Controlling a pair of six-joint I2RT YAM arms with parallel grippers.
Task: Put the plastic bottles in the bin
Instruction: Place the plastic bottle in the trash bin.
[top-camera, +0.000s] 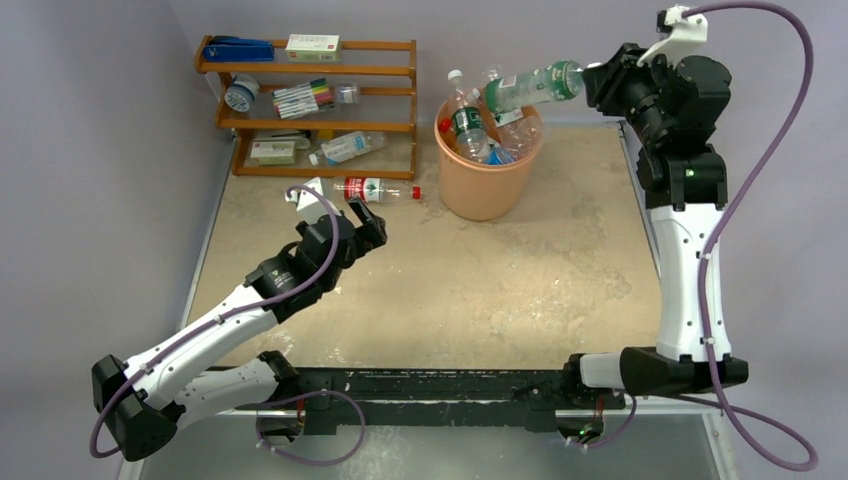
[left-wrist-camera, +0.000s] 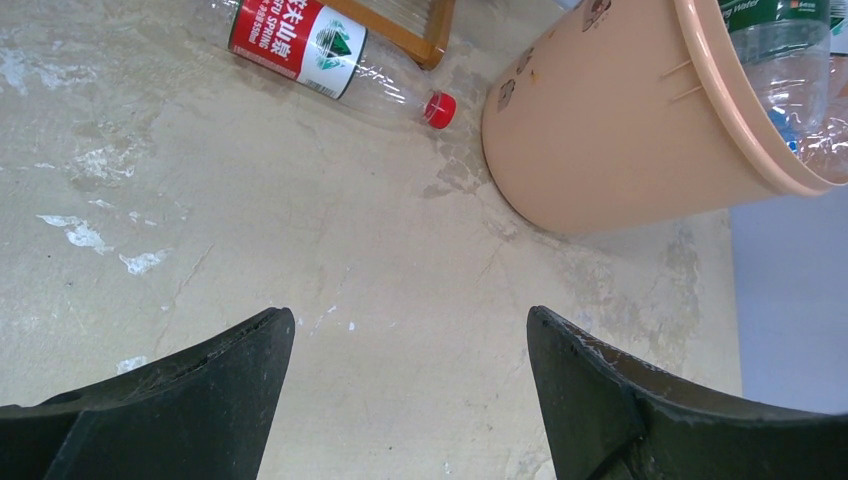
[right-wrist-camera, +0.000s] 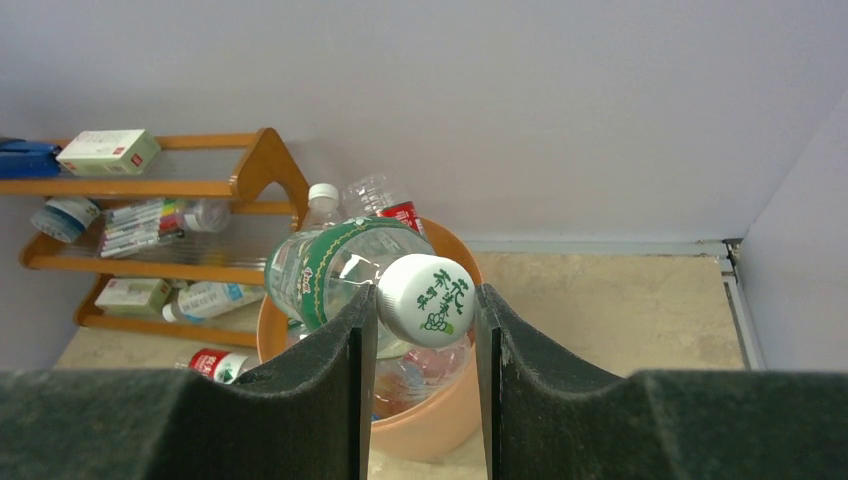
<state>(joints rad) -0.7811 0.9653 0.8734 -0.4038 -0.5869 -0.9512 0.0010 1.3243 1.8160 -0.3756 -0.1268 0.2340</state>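
Note:
My right gripper is holding the green-labelled bottle by its white cap, and the bottle's base (top-camera: 494, 97) is over the bin's opening (top-camera: 497, 138). I keep moving the bottle down until its base is inside.
My right gripper (top-camera: 588, 80) is shut on the white cap of a clear green-labelled bottle (top-camera: 528, 88) and holds it tilted above the orange-peach bin (top-camera: 487, 192). In the right wrist view the cap sits between my fingers (right-wrist-camera: 425, 300), with the bottle body (right-wrist-camera: 335, 265) over the bin's rim (right-wrist-camera: 430, 428). Several bottles (top-camera: 468, 126) fill the bin. A red-labelled, red-capped bottle (top-camera: 372, 188) lies on the table left of the bin. My left gripper (top-camera: 368, 222) is open and empty just in front of it; the left wrist view shows that bottle (left-wrist-camera: 300, 40) and the bin wall (left-wrist-camera: 610, 120) ahead of my gripper (left-wrist-camera: 410, 325).
A wooden shelf (top-camera: 310, 70) stands at the back left with marker pens (top-camera: 303, 97), small boxes and tape. A clear bottle with a pale label (top-camera: 350, 146) lies on its lowest level. The wall runs close behind the bin.

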